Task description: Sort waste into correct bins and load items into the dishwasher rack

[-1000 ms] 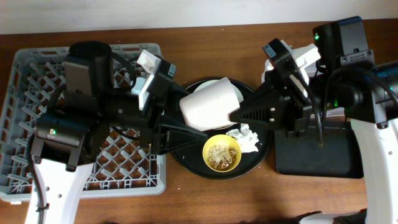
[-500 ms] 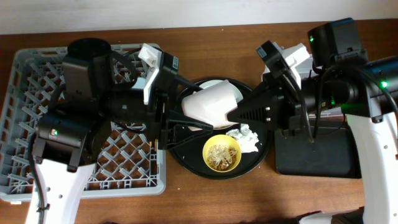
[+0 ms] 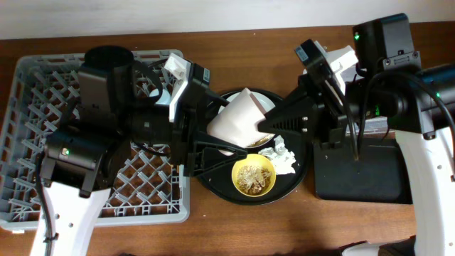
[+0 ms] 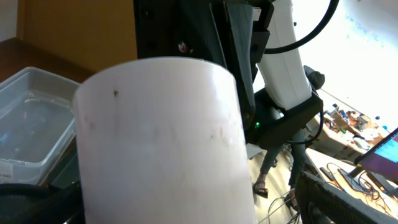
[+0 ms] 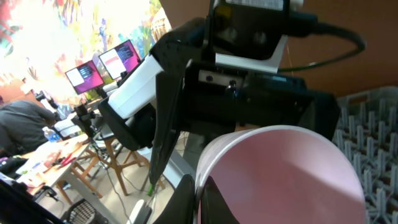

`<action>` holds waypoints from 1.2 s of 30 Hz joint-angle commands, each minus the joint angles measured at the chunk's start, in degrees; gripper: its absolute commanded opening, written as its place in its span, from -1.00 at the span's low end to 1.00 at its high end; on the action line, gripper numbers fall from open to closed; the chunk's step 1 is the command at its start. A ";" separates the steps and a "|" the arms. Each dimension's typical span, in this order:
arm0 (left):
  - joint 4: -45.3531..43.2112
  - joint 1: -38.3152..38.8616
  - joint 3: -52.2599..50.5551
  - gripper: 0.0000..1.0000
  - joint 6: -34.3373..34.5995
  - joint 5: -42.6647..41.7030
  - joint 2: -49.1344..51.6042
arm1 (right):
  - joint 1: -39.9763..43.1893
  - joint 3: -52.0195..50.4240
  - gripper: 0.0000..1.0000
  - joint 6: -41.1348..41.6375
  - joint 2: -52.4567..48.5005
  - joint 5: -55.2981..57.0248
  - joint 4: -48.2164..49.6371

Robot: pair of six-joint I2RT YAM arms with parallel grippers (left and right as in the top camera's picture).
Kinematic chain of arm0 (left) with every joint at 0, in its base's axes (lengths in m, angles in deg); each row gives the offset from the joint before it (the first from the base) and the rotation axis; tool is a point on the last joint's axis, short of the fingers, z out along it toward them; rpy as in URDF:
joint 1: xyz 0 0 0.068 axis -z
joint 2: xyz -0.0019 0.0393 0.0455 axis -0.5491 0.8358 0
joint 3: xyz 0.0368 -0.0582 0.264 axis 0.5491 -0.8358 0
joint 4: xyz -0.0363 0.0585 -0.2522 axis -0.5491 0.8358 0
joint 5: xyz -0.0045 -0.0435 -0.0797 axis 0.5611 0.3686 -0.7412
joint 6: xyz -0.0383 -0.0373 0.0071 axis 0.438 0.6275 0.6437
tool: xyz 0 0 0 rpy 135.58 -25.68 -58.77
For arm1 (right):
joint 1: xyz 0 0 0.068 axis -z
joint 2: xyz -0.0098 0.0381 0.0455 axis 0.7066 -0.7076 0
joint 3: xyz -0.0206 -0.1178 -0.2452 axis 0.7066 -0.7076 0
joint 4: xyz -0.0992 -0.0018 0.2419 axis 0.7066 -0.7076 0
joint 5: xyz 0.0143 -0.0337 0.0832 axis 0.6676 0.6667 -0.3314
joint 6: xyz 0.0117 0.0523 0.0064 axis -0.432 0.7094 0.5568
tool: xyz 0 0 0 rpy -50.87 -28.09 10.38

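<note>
The robot's right gripper holds the pink cup's rim (image 3: 257, 107) far from the grey rack, so its left gripper should take the cup's body (image 3: 231, 122) and put the cup there.
The small pink cup (image 3: 238, 119) hangs tilted above the round black tray, pale outside and pink inside (image 5: 292, 174). My right gripper (image 3: 268, 128) is shut on its rim, fingers (image 5: 185, 199) pinching the edge. My left gripper (image 3: 213, 131) is open with the cup's body (image 4: 161, 143) between its jaws and a gap on one side. The yellow bowl (image 3: 253, 176) holds beige scraps. The white napkin (image 3: 281, 158) lies beside it. The pale plate (image 3: 264, 104) peeks out behind the cup. The blue cup and wrapper are partly hidden.
The grey rack (image 3: 28, 107) fills the left side and also shows in the right wrist view (image 5: 373, 124). The round black tray (image 3: 213, 183) sits mid-table. The flat black tray (image 3: 362, 181) lies at right. The clear tub (image 4: 31, 124) shows in the left wrist view.
The cup has tipped from lying level to tilted and stayed about in place. My right gripper stayed on its rim. My left gripper turned a little around it.
</note>
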 commanded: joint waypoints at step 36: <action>18.08 2.12 0.48 -0.55 -4.90 22.25 -0.66 | -15.63 0.11 -0.92 33.55 -1.49 48.87 15.78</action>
